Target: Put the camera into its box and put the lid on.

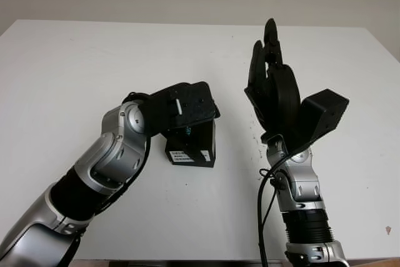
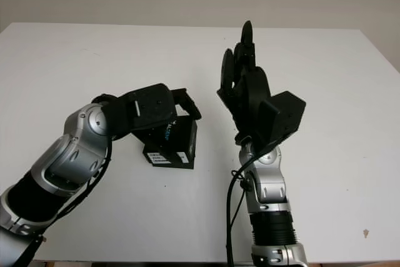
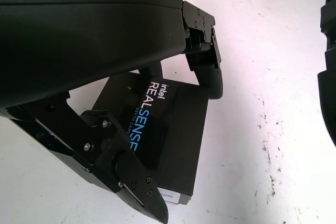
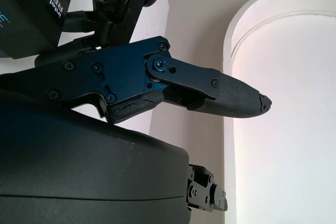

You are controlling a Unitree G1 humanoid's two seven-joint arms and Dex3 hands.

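A black strip [image 1: 189,164] of the box can be seen under the lid's white label [image 1: 204,136], so the lid will slide further down over the box when I push it.
A black camera box [image 1: 192,149] sits on the white table [image 1: 75,79] in the middle. Its lid, printed "Intel RealSense" [image 3: 152,114], lies shut on top. My left hand [image 1: 190,112] hovers right over the box, partly closed, with one finger [image 3: 209,69] past the far edge and another [image 3: 131,179] over the near edge. I cannot tell whether they touch the box. To the right of the box my right hand [image 1: 267,51] is raised upright above the table, open and holding nothing; one of its fingers [image 4: 231,95] points away from the table. The camera itself is hidden.
The table's far edge [image 1: 187,24] meets a pale wall. A black cable [image 1: 265,198] runs along my right forearm. Bare white tabletop lies left of the box and right of my right arm, with a small brown speck [image 1: 388,230] near the front right.
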